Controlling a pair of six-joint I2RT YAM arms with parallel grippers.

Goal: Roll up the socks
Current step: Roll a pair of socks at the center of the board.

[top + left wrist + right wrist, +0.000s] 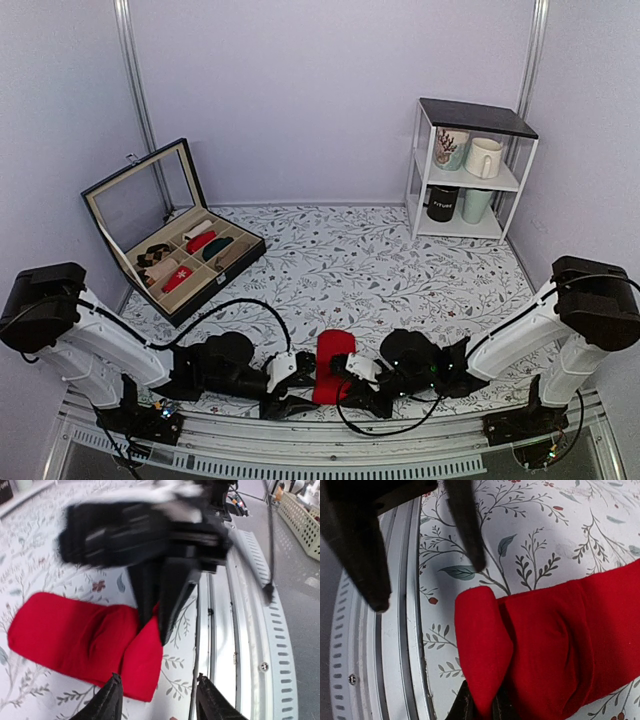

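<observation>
The folded flap is held only by the robot's right gripper and the flap's other corner lies loose, so the left gripper should pinch that corner before the right gripper opens.
The red socks lie as a flat strip near the table's front edge, between the two grippers. In the right wrist view my right gripper is shut on the near end of the socks, which is folded up and over into a small flap. In the left wrist view my left gripper is open and empty, its fingertips just short of the corner of the socks. The right gripper's dark fingers pinch that end from the other side. No white mark shows.
An open compartment box holding several sock rolls stands at the back left. A white shelf with mugs stands at the back right. A metal rail runs along the table's near edge, close to both grippers.
</observation>
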